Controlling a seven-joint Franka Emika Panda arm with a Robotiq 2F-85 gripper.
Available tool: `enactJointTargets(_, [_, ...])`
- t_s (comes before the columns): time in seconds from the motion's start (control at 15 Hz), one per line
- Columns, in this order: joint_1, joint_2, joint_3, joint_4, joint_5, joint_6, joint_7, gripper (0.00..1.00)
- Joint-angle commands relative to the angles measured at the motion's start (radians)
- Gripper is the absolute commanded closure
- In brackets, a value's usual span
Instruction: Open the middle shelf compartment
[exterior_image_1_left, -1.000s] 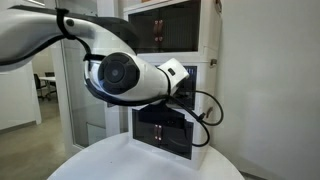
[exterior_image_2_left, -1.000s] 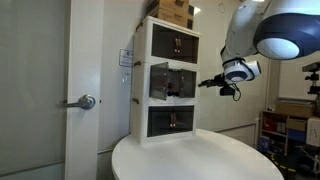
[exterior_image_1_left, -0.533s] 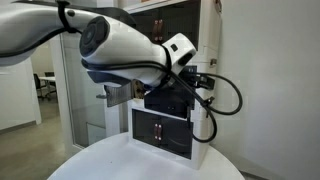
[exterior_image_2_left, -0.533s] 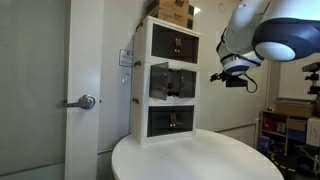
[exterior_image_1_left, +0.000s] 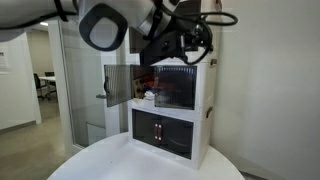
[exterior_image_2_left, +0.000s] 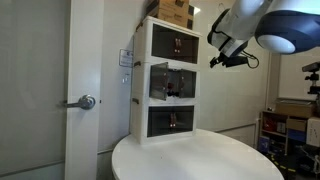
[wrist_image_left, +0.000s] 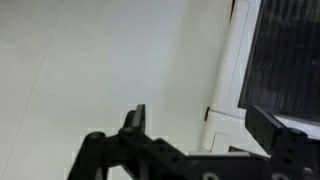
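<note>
My gripper is facing the wall (exterior_image_1_left: 245, 80) beside the stack. Next, I lift clear, turn and then move down from above toward the other middle door's free edge (exterior_image_1_left: 156, 86).
The middle shelf compartment (exterior_image_1_left: 178, 88) (exterior_image_2_left: 170, 82) is the central tier of a white three-tier stack. One dark tinted door (exterior_image_1_left: 118, 85) of the middle compartment is swung out wide; its other door is open too. My gripper (exterior_image_1_left: 187, 42) (exterior_image_2_left: 222, 58) hangs apart from the stack, at about the height of the top tier (exterior_image_2_left: 172, 43). In the wrist view my gripper (wrist_image_left: 205, 125) is open, with nothing between its fingers (wrist_image_left: 135, 118). That view also shows a dark tinted panel (wrist_image_left: 292, 50) in a white frame, and I cannot tell which tier it belongs to.
The stack stands on a round white table (exterior_image_2_left: 195, 160). The bottom tier (exterior_image_1_left: 165, 130) is shut. A cardboard box (exterior_image_2_left: 172, 10) rests on top of the stack. A door with a lever handle (exterior_image_2_left: 85, 101) and glass office walls (exterior_image_1_left: 70, 90) lie behind.
The arm has risen from the level of the middle compartment up to the top tier, away from the stack. The swung-out door has stayed where it was.
</note>
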Motion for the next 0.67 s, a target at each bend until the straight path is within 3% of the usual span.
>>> enactJointTargets(0.0, [-0.014,0.142,-0.071,0.122,-0.151,-0.100,0.125,0.00])
enactJointTargets(0.27, [-0.021,0.297,-0.093,0.265,-0.286,-0.181,0.226,0.00])
enactJointTargets(0.4, [-0.026,0.343,-0.064,0.316,-0.356,-0.140,0.189,0.00])
enactJointTargets(0.47, [0.023,0.341,-0.070,0.243,-0.371,-0.087,0.209,0.00])
enactJointTargets(0.6, [0.025,0.389,-0.056,0.279,-0.415,-0.085,0.210,0.00])
